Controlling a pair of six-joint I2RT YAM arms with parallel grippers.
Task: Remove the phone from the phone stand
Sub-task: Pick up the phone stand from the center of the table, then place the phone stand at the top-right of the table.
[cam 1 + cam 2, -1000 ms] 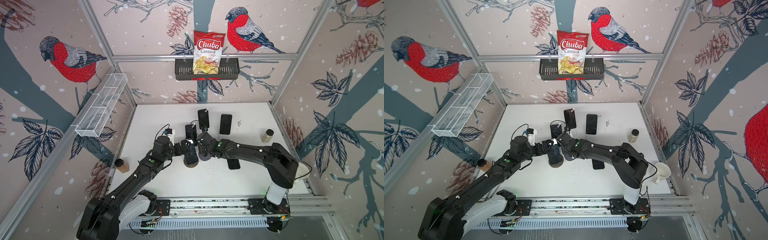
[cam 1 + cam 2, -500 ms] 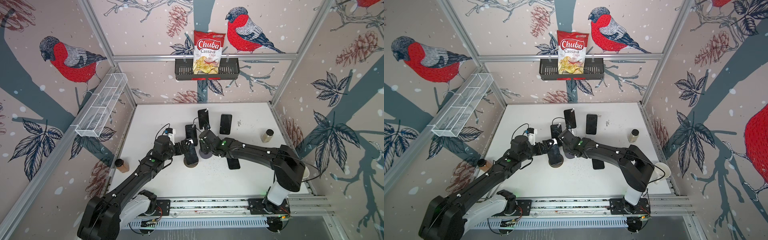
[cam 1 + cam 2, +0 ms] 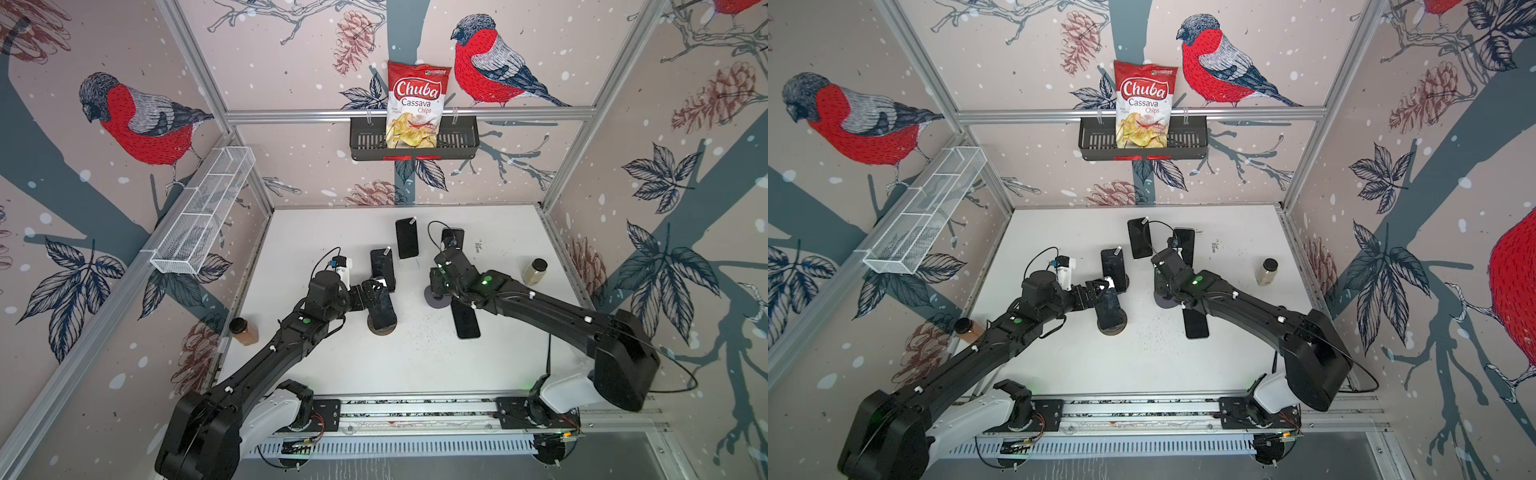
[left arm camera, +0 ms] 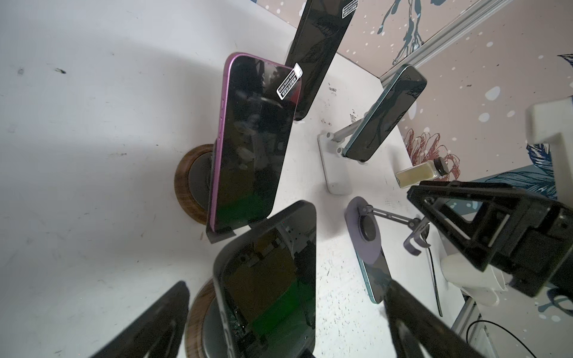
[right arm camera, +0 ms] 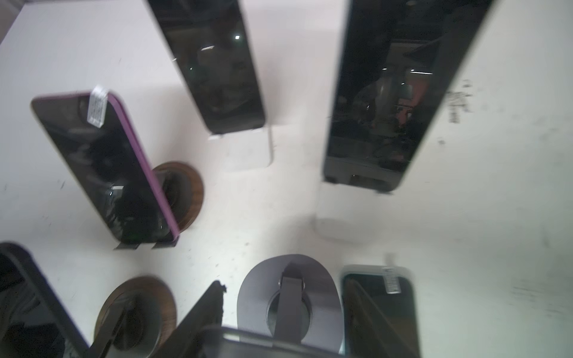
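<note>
I should now move the grey-purple stand with my right gripper to the open space [image 3: 1213,257] beside the back phones until the stand sits flat, because the stand's base [image 4: 365,234] faces down.
A dark phone [image 4: 269,279] leans on a round wooden stand [image 4: 195,313] mid-table, seen in both top views [image 3: 383,309] [image 3: 1109,309]. My left gripper [image 4: 286,282] [image 3: 379,291] is open, with a finger on each side of this phone and gaps showing. To the right, my right gripper [image 5: 283,280] [image 3: 440,278] hangs over an empty grey-purple stand [image 5: 257,288] [image 3: 434,301]. The stand's cradle plate [image 5: 263,341] spans the space between the right fingers, which look shut on it. A teal phone [image 3: 465,322] lies flat beside that stand's base.
A purple phone [image 3: 382,266] stands on a second wooden stand just behind. Two more phones [image 3: 406,238] [image 3: 453,237] lean on white stands farther back. Spice jars [image 3: 534,271] [image 3: 243,330] sit near the side walls. A white cup [image 4: 471,279] stands at the right front.
My right gripper has moved right, away from the left gripper, and the grey-purple stand has shifted right with it. The left arm and its phone have stayed put.
</note>
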